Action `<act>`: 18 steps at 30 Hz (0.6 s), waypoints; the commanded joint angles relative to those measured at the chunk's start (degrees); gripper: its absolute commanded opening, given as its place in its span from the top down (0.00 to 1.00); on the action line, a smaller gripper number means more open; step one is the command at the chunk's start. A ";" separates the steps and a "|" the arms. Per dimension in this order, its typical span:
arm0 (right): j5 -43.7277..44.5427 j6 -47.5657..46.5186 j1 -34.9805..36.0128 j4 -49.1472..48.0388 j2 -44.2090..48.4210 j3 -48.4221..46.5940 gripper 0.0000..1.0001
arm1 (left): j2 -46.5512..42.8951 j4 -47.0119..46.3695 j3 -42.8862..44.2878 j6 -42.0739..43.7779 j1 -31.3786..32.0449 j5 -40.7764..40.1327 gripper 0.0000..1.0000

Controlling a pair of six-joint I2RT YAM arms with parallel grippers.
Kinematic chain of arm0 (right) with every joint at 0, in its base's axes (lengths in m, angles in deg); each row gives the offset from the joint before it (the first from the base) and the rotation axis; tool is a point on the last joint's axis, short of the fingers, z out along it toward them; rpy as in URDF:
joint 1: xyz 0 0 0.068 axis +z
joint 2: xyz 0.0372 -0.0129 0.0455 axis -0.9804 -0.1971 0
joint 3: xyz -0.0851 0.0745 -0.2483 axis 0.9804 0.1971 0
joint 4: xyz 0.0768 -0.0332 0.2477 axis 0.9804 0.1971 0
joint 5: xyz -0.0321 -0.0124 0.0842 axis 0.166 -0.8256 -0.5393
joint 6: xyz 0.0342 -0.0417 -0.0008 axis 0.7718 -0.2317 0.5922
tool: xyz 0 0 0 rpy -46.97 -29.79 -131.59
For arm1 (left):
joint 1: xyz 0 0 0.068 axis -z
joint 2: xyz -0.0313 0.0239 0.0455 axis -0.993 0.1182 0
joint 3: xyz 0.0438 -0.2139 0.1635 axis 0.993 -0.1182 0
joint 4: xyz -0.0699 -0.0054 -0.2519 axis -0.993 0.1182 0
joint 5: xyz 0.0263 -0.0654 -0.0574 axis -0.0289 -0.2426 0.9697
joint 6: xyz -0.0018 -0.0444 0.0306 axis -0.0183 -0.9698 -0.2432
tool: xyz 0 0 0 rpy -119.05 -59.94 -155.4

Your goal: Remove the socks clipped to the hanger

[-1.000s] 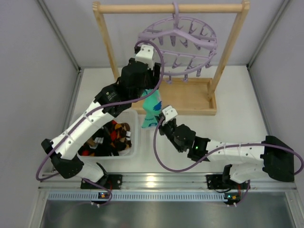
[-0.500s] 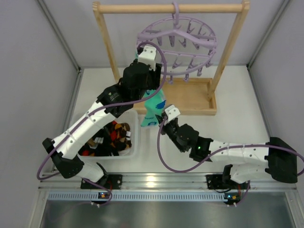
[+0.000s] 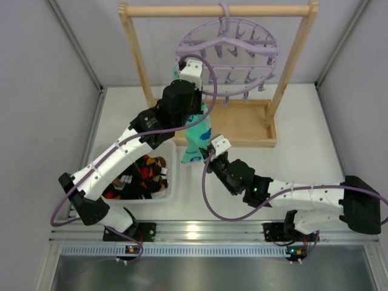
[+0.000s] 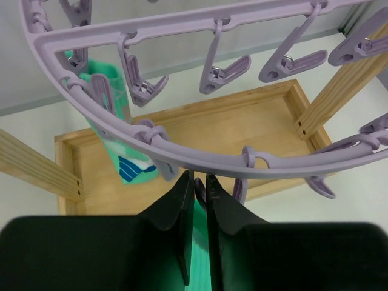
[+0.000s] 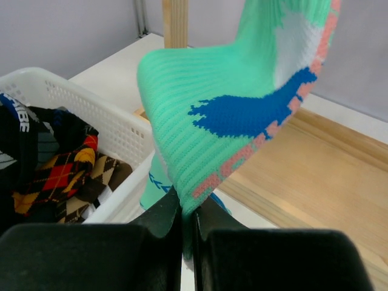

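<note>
My left gripper is pinching one side of the clip, and the clip's other side (image 4: 241, 187) is outside its fingers. It should open and squeeze both sides (image 4: 200, 189) together.
The lavender hanger (image 3: 225, 37) hangs from the wooden rail, and its ring (image 4: 182, 159) crosses the left wrist view. My left gripper (image 4: 199, 182) sits just under that ring, its jaws pinched on a lavender clip (image 4: 200, 188), with teal fabric showing below between them. A teal sock (image 3: 197, 130) with blue and white marks stretches down from there. My right gripper (image 5: 188, 209) is shut on the lower edge of this sock (image 5: 242, 91). A second teal sock (image 4: 112, 121) hangs clipped to the ring on the left.
A white basket (image 3: 171, 151) at the left holds several argyle and dark socks (image 5: 66, 176). The wooden frame's rail (image 3: 218, 10), posts and base tray (image 3: 242, 124) stand behind the arms. Empty clips (image 4: 227, 73) dangle from the ring.
My left gripper has dipped at the hanger ring and closed from open onto a clip. The right arm has crept to the right, keeping its hold on the sock.
</note>
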State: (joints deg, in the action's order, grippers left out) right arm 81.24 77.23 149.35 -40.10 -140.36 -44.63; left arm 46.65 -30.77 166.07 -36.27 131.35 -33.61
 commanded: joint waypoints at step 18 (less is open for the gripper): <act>0.90 1.71 1.00 -1.02 7.14 3.83 1.00 | -0.02 -3.62 0.51 -2.18 0.02 4.69 0.55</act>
State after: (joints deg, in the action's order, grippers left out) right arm 81.69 78.80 149.35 -39.83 -132.66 -38.99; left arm 46.65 -30.93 165.94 -37.65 131.31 -31.40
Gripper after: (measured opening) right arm 0.011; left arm 0.443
